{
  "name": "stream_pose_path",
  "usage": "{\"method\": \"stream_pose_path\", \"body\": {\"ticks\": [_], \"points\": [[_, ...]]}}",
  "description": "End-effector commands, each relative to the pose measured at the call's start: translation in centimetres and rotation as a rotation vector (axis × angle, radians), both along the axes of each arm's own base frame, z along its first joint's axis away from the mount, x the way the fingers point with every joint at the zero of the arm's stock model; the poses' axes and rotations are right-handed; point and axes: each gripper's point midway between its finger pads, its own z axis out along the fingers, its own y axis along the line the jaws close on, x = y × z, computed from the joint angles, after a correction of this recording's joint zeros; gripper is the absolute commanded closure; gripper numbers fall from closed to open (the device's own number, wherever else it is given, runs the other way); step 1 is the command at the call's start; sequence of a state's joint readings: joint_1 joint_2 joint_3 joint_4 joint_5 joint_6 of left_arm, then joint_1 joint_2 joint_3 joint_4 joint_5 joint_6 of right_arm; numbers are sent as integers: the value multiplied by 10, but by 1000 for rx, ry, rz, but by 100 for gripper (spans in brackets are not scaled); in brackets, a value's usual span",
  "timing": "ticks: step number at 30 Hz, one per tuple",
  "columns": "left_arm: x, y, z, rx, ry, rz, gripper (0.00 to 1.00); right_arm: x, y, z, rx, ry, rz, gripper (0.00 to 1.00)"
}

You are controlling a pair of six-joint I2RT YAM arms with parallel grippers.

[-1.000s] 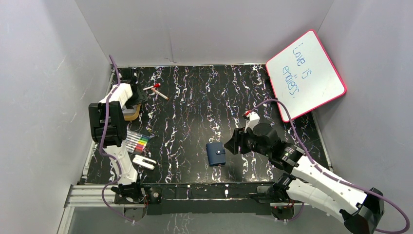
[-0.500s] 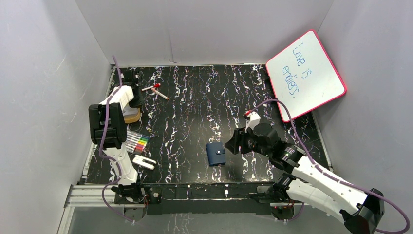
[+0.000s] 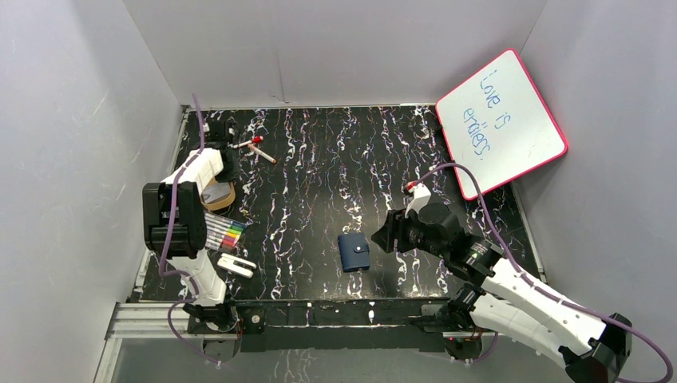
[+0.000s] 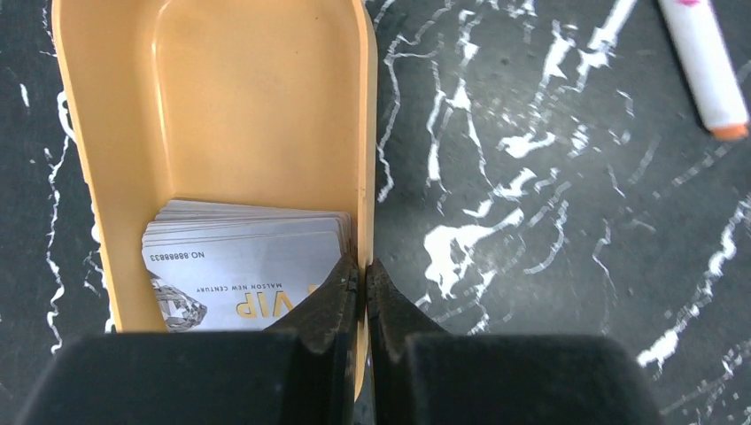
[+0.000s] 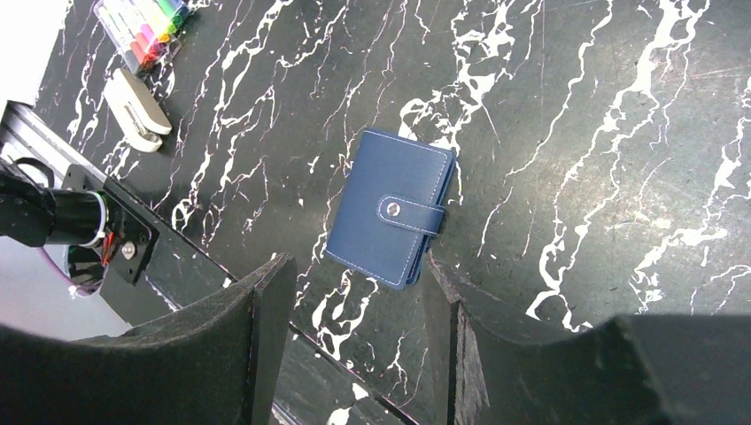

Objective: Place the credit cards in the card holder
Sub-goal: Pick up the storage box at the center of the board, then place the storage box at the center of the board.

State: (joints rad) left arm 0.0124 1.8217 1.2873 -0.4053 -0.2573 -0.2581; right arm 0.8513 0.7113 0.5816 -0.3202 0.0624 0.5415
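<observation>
The orange tray's side [image 4: 366,177] is held between my left gripper's fingers, and the space [image 3: 343,182] behind the card holder is free, so my left gripper should keep going there and let go of the tray.
The credit cards [image 4: 243,261] lie stacked in an orange tray [image 4: 212,97] at the table's left side; the top one reads VIP. My left gripper [image 4: 363,266] is shut on the tray's right wall [image 4: 368,159], one finger inside beside the cards and one outside. In the top view the tray [image 3: 227,195] sits just below that gripper [image 3: 221,169]. The card holder [image 3: 354,252] is a navy wallet, folded and snapped shut, flat on the table near the front. My right gripper [image 5: 354,266] hovers open over the card holder [image 5: 390,208] without touching it.
A pack of coloured markers [image 3: 226,233] and a small white object [image 3: 237,266] lie near the left arm's base. Two pens [image 3: 255,146] lie at the back left. A pink-framed whiteboard [image 3: 501,120] leans at the back right. A white marker [image 4: 704,62] lies right of the tray.
My left gripper has closed onto the tray's wall and drawn back toward the near side, the tray shifting with it. The right arm has barely moved.
</observation>
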Motion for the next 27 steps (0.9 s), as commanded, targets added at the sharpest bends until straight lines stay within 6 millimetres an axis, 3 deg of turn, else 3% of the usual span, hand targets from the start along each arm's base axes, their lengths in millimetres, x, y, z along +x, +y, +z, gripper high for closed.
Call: {"method": "stream_pose_path", "body": {"ticks": [1,4,10,18,22,27], "points": [[4,-20,60,92,-137,-95,100,7,0,32,38,-76,-13,38],[0,-38,76,140,-157,-156,100,8,-2,35,39,-83,-22,38],[-10,-85,90,169,-146,-328,100,9,-8,42,28,-105,-38,38],[-18,-204,105,278,-152,-808,100,7,-26,54,-13,-138,-70,38],[-22,-251,91,329,-129,-1005,100,4,-35,57,-20,-142,-92,38],[-19,-293,67,362,-121,-1184,100,-3,-46,60,-13,-138,-111,38]]}}
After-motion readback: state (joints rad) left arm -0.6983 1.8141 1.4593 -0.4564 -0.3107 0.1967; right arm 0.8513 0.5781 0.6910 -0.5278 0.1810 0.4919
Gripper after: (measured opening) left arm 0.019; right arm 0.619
